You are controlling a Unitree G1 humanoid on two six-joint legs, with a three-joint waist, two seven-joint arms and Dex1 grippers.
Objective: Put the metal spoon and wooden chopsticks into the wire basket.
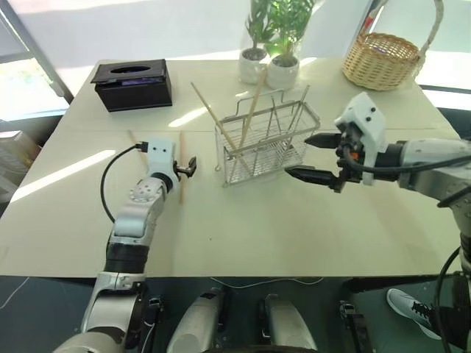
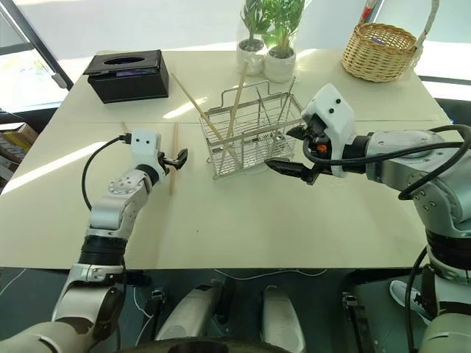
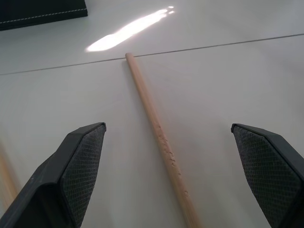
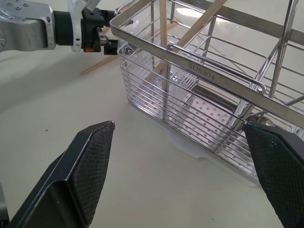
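Observation:
The leaning chopsticks (image 1: 254, 107) reach high above the wire basket's rim. So this wooden chopstick (image 1: 182, 149) will lean and stick out when I lower it in.
The wire basket (image 1: 265, 144) stands at the middle of the pale table, and two wooden chopsticks (image 1: 213, 118) lean in it. Another chopstick (image 1: 182, 193) lies flat on the table left of the basket. My left gripper (image 1: 190, 168) hovers open just over it, and in the left wrist view the stick (image 3: 156, 133) runs between the two fingers. A further stick (image 3: 4, 175) lies beside the left finger. My right gripper (image 1: 313, 157) is open beside the basket's right end, holding nothing. I cannot make out the metal spoon.
A black tissue box (image 1: 132, 83) sits at the back left. Two potted plants (image 1: 268, 66) stand behind the wire basket, and a woven wicker basket (image 1: 381, 60) sits at the back right. Bare tabletop (image 1: 250, 228) stretches to the front edge.

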